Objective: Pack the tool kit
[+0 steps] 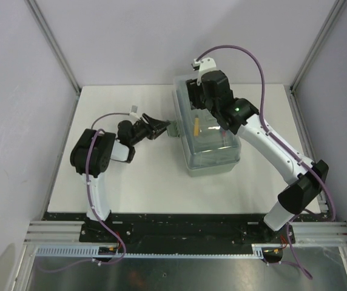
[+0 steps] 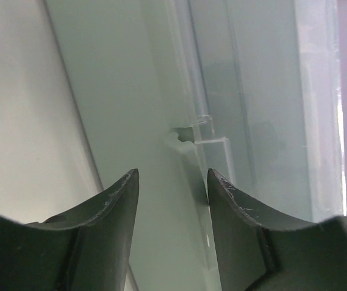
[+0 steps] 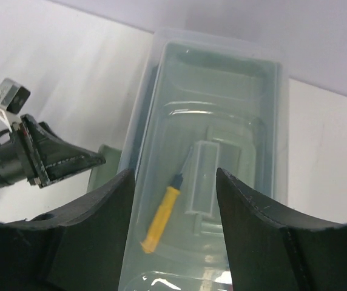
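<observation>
The green side latch (image 1: 173, 129) sticks out from the side of the toolbox, at the ends of my left gripper's fingers. Next, my right gripper comes across and presses the latch flat (image 2: 188, 167).
The grey-green toolbox (image 1: 213, 136) sits mid-table with its translucent lid (image 3: 222, 109) down. A yellow-handled tool (image 1: 195, 126) shows through the lid, also in the right wrist view (image 3: 162, 212). My right gripper (image 3: 175, 182) is open and hovers above the lid over the moulded handle (image 3: 207, 182). My left gripper (image 1: 161, 128) is open at the box's left side, its fingertips beside the green side latch (image 1: 173, 128). In the left wrist view the open left gripper (image 2: 172, 177) faces the box wall (image 2: 131, 121) and a latch tab (image 2: 195, 133) very close. Hammer and red knife are hidden.
White tabletop (image 1: 125, 176) surrounds the box. Grey enclosure walls with metal posts (image 1: 52, 48) flank the table. A black rail (image 1: 179, 224) runs along the near edge by the arm bases.
</observation>
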`<state>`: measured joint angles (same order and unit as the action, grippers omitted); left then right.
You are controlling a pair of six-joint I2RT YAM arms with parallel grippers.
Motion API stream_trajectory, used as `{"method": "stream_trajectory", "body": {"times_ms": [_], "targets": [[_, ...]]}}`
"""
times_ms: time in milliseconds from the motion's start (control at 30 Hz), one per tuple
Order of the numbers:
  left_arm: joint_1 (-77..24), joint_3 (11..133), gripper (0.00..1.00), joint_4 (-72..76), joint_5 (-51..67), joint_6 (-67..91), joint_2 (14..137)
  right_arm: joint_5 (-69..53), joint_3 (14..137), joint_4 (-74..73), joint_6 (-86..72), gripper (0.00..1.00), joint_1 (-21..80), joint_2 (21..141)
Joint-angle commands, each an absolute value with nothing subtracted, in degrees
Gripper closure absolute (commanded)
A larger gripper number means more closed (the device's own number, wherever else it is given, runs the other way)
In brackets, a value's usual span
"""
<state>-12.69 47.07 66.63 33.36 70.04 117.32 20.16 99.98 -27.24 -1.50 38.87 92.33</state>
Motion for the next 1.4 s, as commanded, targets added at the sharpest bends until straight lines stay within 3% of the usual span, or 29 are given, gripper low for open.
{"method": "stream_trajectory", "body": {"times_ms": [0, 100, 267, 333, 400, 467, 700, 800, 1133, 1367], "targets": [[-12.9, 47.0, 0.47, 62.7, 32.5, 64.2, 115.5, 18.4, 102.2, -29.7, -0.7, 0.40, 40.9, 93.8], [-12.9, 46.4, 0.43, 62.6, 32.7, 61.9, 113.1, 16.5, 103.2, -30.9, -0.2, 0.45, 42.0, 95.6], [-12.5, 45.5, 0.20, 62.7, 32.9, 59.4, 107.8, 15.3, 103.8, -31.1, 1.5, 0.49, 43.7, 98.3], [-11.9, 44.1, 0.19, 62.5, 31.6, 59.2, 105.5, 14.7, 104.2, -31.2, 1.9, 0.49, 44.3, 99.2], [-10.5, 42.3, 0.25, 61.8, 30.1, 59.7, 103.9, 13.5, 105.3, -32.1, 2.8, 0.50, 45.1, 100.8], [-9.2, 40.6, 0.39, 60.8, 28.7, 60.1, 103.7, 12.4, 107.4, -34.0, 3.9, 0.51, 46.1, 103.0], [-8.1, 39.3, 0.74, 54.2, 26.0, 59.1, 107.1, 12.0, 115.9, -39.3, 3.6, 0.69, 48.8, 111.0], [-8.6, 41.6, 0.79, 51.1, 26.5, 58.1, 109.3, 11.8, 118.1, -40.2, 2.9, 0.71, 49.3, 113.5], [-14.6, 53.6, 0.54, 46.8, 30.4, 56.5, 115.5, 13.5, 122.4, -44.3, 2.3, 0.65, 49.6, 117.8], [-15.8, 52.3, 0.38, 54.6, 32.9, 60.1, 115.1, 15.2, 122.4, -44.8, 2.0, 0.62, 49.2, 117.3]]}}
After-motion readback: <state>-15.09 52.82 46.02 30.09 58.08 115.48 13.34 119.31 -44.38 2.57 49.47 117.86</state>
